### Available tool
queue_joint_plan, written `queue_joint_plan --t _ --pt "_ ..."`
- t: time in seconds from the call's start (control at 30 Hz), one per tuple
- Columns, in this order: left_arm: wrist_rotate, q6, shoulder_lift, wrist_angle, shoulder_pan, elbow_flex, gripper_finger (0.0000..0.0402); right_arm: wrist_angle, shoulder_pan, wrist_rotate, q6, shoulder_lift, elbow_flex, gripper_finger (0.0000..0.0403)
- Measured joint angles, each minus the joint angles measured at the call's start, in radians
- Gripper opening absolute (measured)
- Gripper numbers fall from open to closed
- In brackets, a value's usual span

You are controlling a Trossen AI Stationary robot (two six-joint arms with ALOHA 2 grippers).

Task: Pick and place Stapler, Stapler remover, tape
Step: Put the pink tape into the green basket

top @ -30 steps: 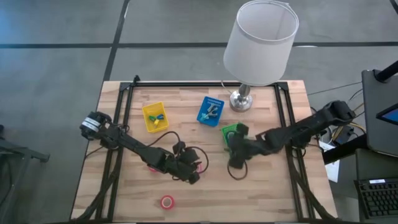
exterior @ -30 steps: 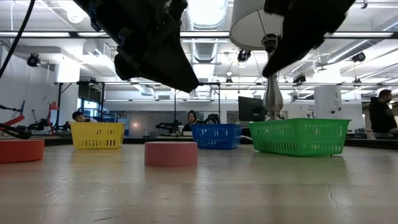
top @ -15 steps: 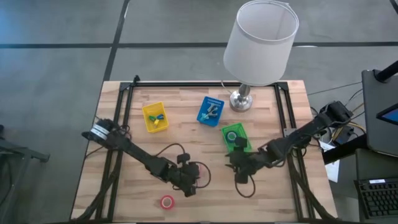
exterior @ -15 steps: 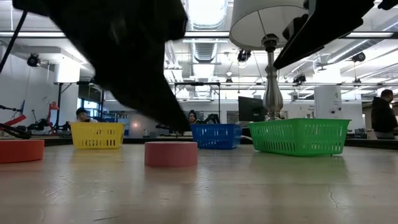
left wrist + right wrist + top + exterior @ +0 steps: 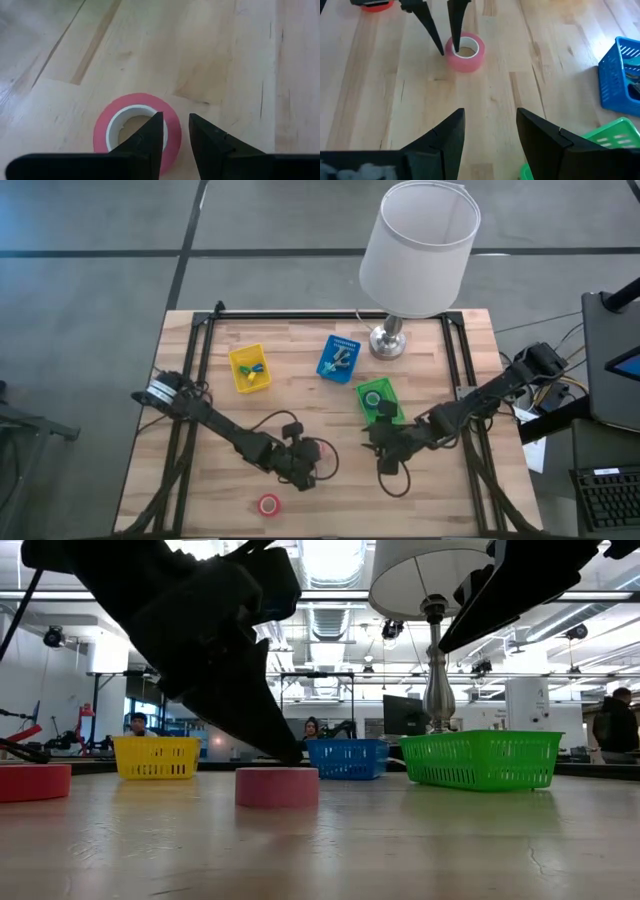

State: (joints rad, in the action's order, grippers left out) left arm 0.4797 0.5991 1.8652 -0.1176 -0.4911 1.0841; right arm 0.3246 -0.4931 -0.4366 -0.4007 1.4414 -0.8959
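Note:
My left gripper should open and move lower around the pink tape roll's side [image 5: 293, 790] before lifting, because its fingers reach only the pink tape roll's top edge [image 5: 278, 769].
A pink tape roll [image 5: 131, 127] with a white core lies flat on the table, also seen in the high view [image 5: 323, 450] and low view [image 5: 277, 787]. My left gripper [image 5: 175, 117] is open and low over it [image 5: 448, 51], both fingertips still just higher than the roll and not yet around its wall. A red roll [image 5: 268, 503] lies flat nearer the table's near edge. My right gripper [image 5: 490, 125] is open and empty, above the table just near of the green tray [image 5: 378, 398]. My left gripper comes from above, slanting down, and hovers just above the pink roll [image 5: 172, 131], which lies flat on the table. One fingertip [image 5: 156, 122] is above the core and the other [image 5: 196, 124] is outside the ring. Whether either finger touches the wall, I cannot tell.
A yellow tray [image 5: 250, 368] and a blue tray [image 5: 339, 358] sit toward the far edge, each with small things inside. A lamp [image 5: 388, 340] with a wide white shade stands behind the green tray. Bare wood lies between the two grippers.
My left gripper has moved toward the near edge and come down to just above the pink roll. My right gripper has drawn back from over the green tray toward the near edge, then stayed still.

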Motion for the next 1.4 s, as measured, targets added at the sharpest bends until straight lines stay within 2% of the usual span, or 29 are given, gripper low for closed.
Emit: queue_joint_plan --t 0.17,0.33,0.57,0.77,0.9,1.17,1.3,1.4 --pt "-0.008 0.045 0.004 -0.001 0.000 -0.028 0.0096 -0.007 0.000 0.000 -0.022 0.000 0.000 0.0173" --pt "-0.006 0.107 0.000 0.019 0.001 -0.063 0.0096 -0.023 0.000 0.000 -0.126 0.000 0.000 0.0173" --pt "-0.045 0.067 0.002 0.080 0.010 -0.073 0.0082 -0.029 0.000 -0.001 -0.303 0.011 0.001 0.0173" --pt "-0.089 0.068 0.002 0.080 0.035 -0.073 0.0069 -0.029 0.000 0.002 -0.300 0.064 0.003 0.0173" --pt "-0.140 0.044 -0.001 0.073 0.055 -0.072 0.0085 -0.030 0.000 0.037 -0.299 0.088 0.003 0.0173" --pt "-0.185 0.045 0.002 0.065 0.074 -0.070 0.0157 -0.057 0.000 0.050 -0.299 0.093 0.003 0.0173" --pt "-0.187 0.053 0.002 0.065 0.076 -0.070 0.0161 -0.096 0.000 0.052 -0.346 0.107 0.002 0.0173" --pt "-0.192 0.053 0.002 0.063 0.079 -0.071 0.0144 -0.122 0.000 0.053 -0.414 0.125 0.002 0.0173"
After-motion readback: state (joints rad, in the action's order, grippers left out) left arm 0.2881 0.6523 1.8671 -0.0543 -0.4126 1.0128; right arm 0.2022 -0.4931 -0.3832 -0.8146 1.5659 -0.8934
